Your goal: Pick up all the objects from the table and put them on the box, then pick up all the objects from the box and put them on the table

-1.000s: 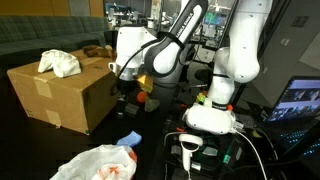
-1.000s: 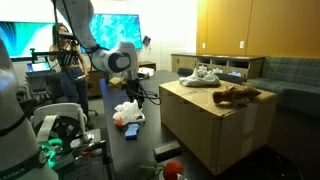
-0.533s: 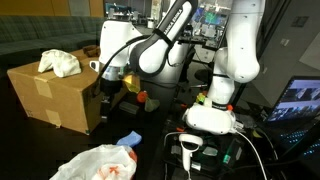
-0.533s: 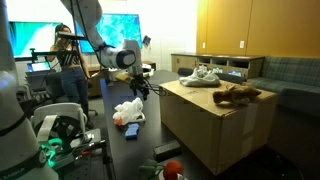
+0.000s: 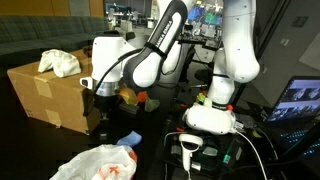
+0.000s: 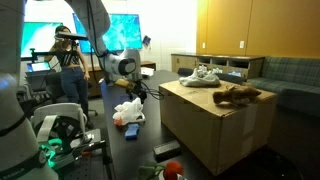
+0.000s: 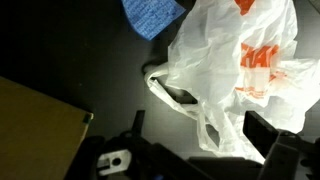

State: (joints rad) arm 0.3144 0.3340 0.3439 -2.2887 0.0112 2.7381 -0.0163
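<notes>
The white bag's loop [image 7: 182, 105] is in the gap between my gripper's fingers, clear of the blue pad, so I should keep going down until the fingers are on both sides of the loop [image 7: 206, 126], then close them.
My gripper [image 7: 200, 135] is open, its dark fingers [image 7: 268, 128] standing on either side of a loop of the white plastic bag with red print [image 7: 240, 65] on the black table [image 7: 70, 50]. The blue square pad [image 7: 150, 15] lies just beyond the bag. In both exterior views the gripper [image 5: 100, 115] [image 6: 134, 90] hangs low beside the cardboard box [image 5: 50, 95] [image 6: 215, 125], above the bag [image 5: 95, 163] [image 6: 128, 110]. On the box lie a cream-white cloth [image 5: 60, 63] [image 6: 203, 75] and a brown lump [image 6: 238, 94]. A dark flat bar [image 6: 167, 150] and a small orange-red item [image 6: 171, 168] rest on the table.
The box's corner [image 7: 35, 130] is close to the gripper in the wrist view. A white VR controller [image 5: 190, 150] stands by the robot base [image 5: 212, 118]. A laptop screen [image 5: 298, 100] glows at the table's edge. A grey-green couch [image 6: 290, 80] runs behind the box.
The arm has swung toward the box and dropped lower over the bag. The jaws have stayed open. The objects have not moved.
</notes>
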